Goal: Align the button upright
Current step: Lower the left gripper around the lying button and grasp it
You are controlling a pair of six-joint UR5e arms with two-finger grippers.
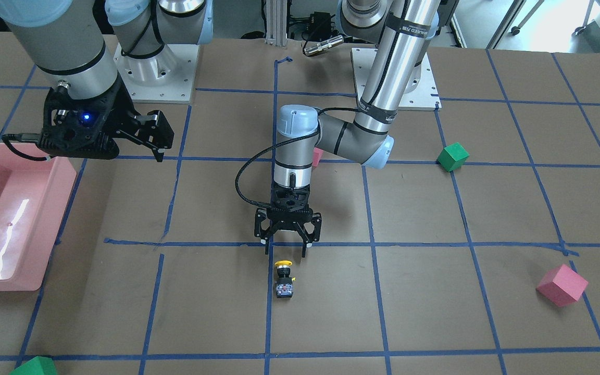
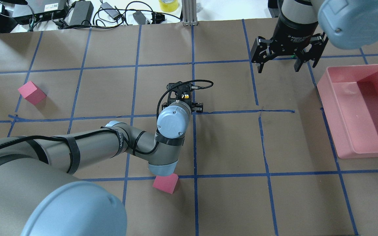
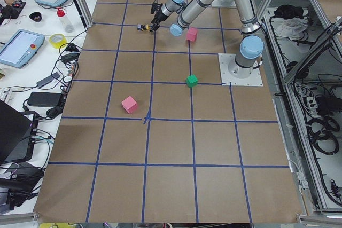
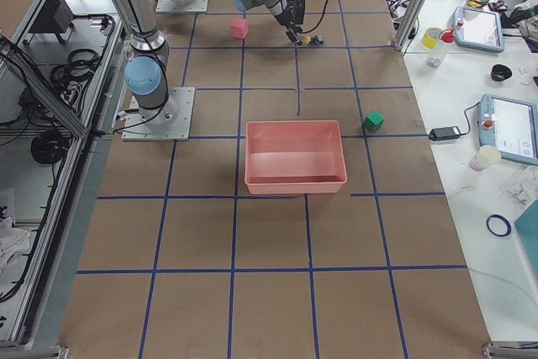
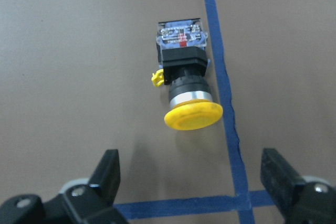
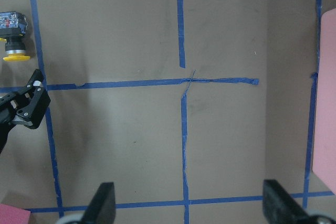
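I expect the button to stand by itself with its yellow cap up when I turn it upright, because its body ends in a flat, square side.
The button lies on its side on the brown table, right beside a blue tape line. Its yellow cap points toward the robot and its black and white body points away. In the left wrist view the button sits just ahead of the fingers, cap nearest. My left gripper points down, open and empty, just on the robot's side of the cap and not touching it. My right gripper is open and empty, held high near the pink bin, far from the button.
A pink bin stands on my right side. One pink cube lies at far left and another pink cube under my left elbow. A green cube and a second green block lie farther off.
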